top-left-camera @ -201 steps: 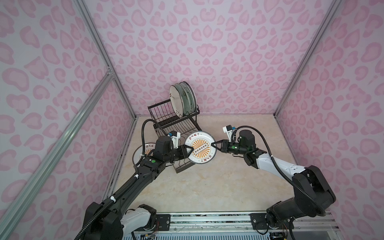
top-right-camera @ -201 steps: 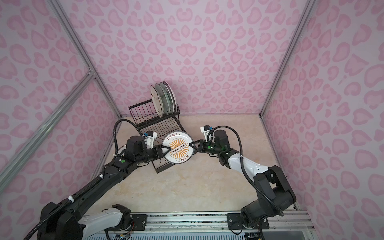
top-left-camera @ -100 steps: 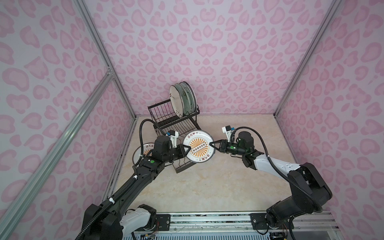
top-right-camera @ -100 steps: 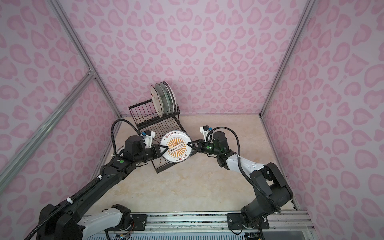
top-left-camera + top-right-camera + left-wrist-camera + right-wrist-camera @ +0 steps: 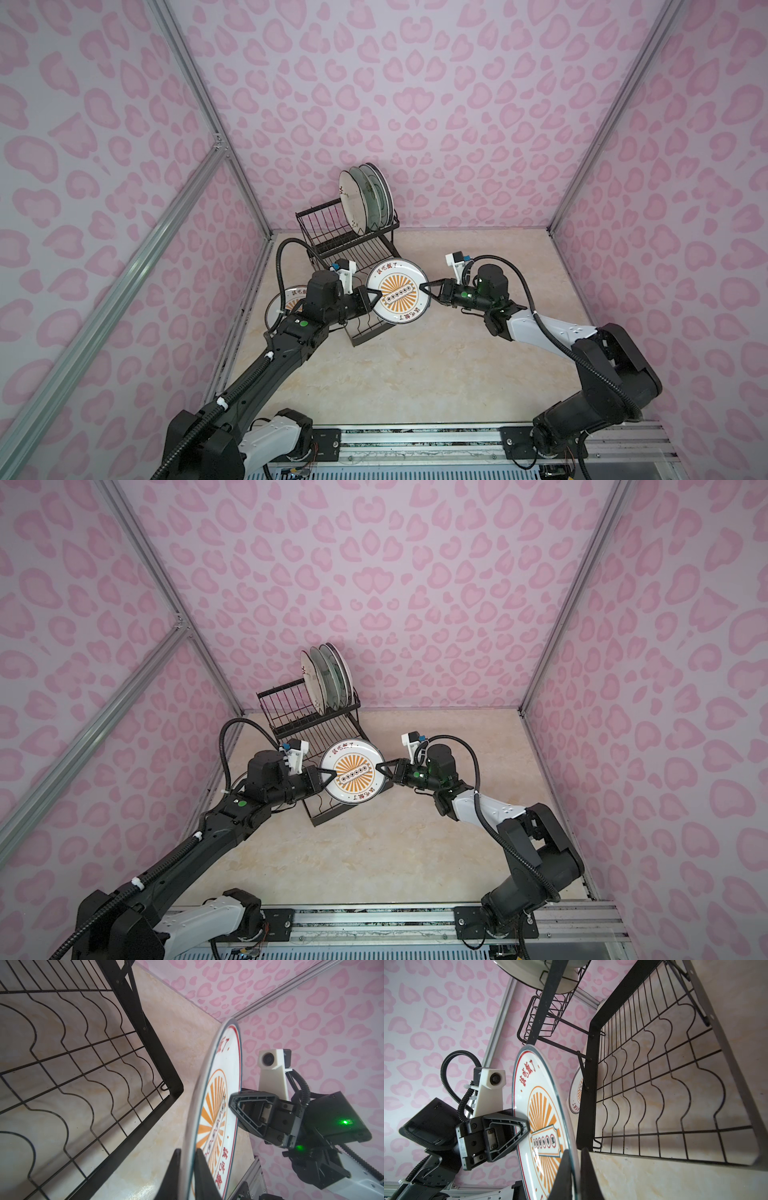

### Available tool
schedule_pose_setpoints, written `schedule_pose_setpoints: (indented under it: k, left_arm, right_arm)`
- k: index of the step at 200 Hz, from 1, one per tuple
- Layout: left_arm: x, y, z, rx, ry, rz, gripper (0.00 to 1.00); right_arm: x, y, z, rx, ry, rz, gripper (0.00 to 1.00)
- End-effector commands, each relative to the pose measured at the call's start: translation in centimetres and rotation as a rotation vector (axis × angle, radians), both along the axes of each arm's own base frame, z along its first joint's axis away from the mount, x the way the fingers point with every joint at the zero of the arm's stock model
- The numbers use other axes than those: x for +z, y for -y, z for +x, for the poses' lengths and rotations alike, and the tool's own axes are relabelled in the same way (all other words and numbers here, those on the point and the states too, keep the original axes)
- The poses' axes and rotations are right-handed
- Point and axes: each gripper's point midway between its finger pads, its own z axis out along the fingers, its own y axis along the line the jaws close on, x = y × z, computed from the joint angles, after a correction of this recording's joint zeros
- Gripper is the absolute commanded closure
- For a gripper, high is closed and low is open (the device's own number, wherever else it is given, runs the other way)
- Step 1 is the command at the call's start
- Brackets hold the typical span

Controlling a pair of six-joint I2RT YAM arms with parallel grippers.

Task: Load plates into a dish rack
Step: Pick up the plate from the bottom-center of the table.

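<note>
Next, my right gripper opens and reaches further in toward the orange sunburst [image 5: 409, 285] before my left gripper opens, because my right fingers are holding only the white plate's outer rim [image 5: 428, 277].
A white plate with an orange sunburst [image 5: 397, 293] [image 5: 352, 776] hangs tilted above the lower tray of the black dish rack [image 5: 365, 332] [image 5: 87, 1076] [image 5: 654, 1084]. My left gripper [image 5: 376, 296] [image 5: 188, 1150] is shut on its left rim. On the opposite rim my right gripper [image 5: 424, 287] [image 5: 574, 1150] is also shut. Four plates [image 5: 365, 199] [image 5: 326, 677] stand upright in the raised tier. A second sunburst plate [image 5: 286, 301] [image 5: 576, 1093] lies on the floor left of the rack, partly hidden by my left arm.
The rack stands at the back left, close to the side wall [image 5: 166, 270] and its aluminium post [image 5: 216, 137]. Beige floor [image 5: 436, 374] stretches in front of and to the right of the rack. A rail [image 5: 415, 440] runs along the near edge.
My left gripper's jaws have closed onto the plate's left rim. The plate has drifted only slightly left, still held by the right gripper.
</note>
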Motion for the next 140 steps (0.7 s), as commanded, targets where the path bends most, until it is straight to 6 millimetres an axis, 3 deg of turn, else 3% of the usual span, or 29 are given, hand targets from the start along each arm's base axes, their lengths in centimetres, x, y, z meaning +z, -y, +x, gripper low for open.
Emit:
schedule_pose_setpoints:
  k: [1, 70, 140]
  left_arm:
    - [0.5, 0.2, -0.1, -0.03, 0.048, 0.019, 0.97]
    - [2.4, -0.2, -0.4, -0.014, 0.112, -0.003, 0.97]
    - [3.6, -0.5, -0.4, 0.002, 0.151, -0.035, 0.97]
  right_arm:
    - [2.0, -0.6, -0.4, 0.039, 0.06, 0.065, 0.87]
    - [2.4, -0.8, -0.9, 0.043, 0.064, 0.075, 0.65]
    - [2.7, -2.2, -1.8, 0.077, 0.065, 0.128, 0.62]
